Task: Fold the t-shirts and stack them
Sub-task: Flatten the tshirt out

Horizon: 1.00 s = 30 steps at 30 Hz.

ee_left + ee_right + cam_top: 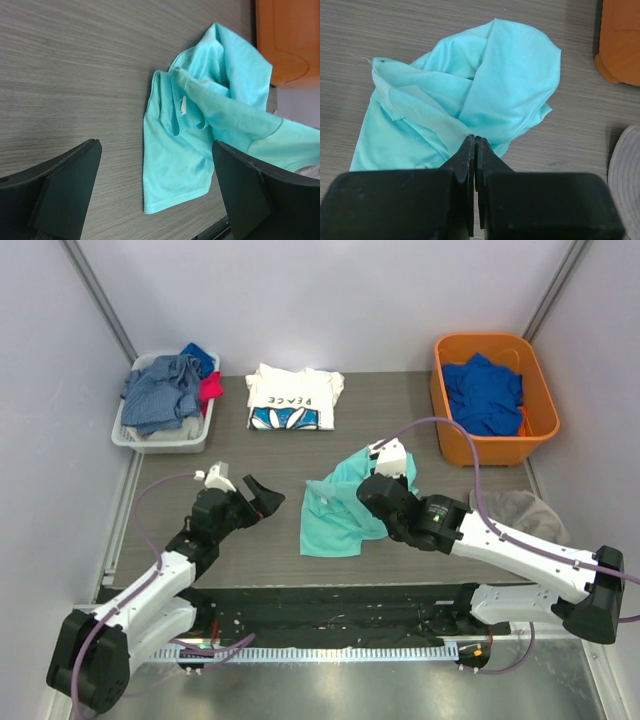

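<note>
I expect the teal t-shirt to open out wide and reach the white t-shirt when I lift and spread it, because loose folds are piled up.
The mint-teal t-shirt lies crumpled at the middle of the table, also in the left wrist view and the right wrist view. My right gripper is shut on a fold at the teal t-shirt's right side, and the cloth rises to its tips. My left gripper stands wide open just left of the shirt, holding nothing. The white "PEACE" t-shirt lies folded at the back centre.
A white basket with grey-blue clothes stands at the back left. An orange basket holding a royal blue garment stands at the back right. A round, ridged grey object lies beside the right arm.
</note>
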{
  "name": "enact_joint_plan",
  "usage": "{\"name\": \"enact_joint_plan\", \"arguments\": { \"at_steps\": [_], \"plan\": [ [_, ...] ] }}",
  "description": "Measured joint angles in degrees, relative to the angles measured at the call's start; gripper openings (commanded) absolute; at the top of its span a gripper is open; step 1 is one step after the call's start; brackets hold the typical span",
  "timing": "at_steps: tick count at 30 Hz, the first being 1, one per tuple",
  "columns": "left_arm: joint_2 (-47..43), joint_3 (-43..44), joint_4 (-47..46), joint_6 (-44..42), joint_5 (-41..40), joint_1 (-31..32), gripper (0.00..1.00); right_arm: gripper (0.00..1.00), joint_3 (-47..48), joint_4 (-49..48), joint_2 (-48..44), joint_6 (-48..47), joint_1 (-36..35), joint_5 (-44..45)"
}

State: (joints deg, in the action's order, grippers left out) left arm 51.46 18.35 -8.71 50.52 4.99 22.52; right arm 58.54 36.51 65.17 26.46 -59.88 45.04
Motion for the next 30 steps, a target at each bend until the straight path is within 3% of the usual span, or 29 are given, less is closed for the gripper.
{"name": "enact_joint_plan", "arguments": {
  "at_steps": [12, 15, 22, 30],
  "plan": [
    [4.11, 11.45, 12.22, -5.75, -2.69, 2.14, 0.89, 0.01, -1.36, 0.07, -0.15, 0.74, 0.0, -0.17],
    [4.35, 11.63, 14.23, -6.16, -6.1, 7.23, 0.88, 0.01, -1.49, 0.07, -0.57, 0.85, 0.0, -0.15],
    [8.76, 11.61, 18.12, -2.73, -19.98, 25.73, 0.84, 0.01, -1.88, 0.07, -1.18, 0.87, 0.0, -0.17],
    [20.65, 12.85, 21.94, 2.91, -31.67, 35.56, 0.79, 0.01, -1.9, 0.09, -1.51, 0.87, 0.0, -0.2]
  ]
}}
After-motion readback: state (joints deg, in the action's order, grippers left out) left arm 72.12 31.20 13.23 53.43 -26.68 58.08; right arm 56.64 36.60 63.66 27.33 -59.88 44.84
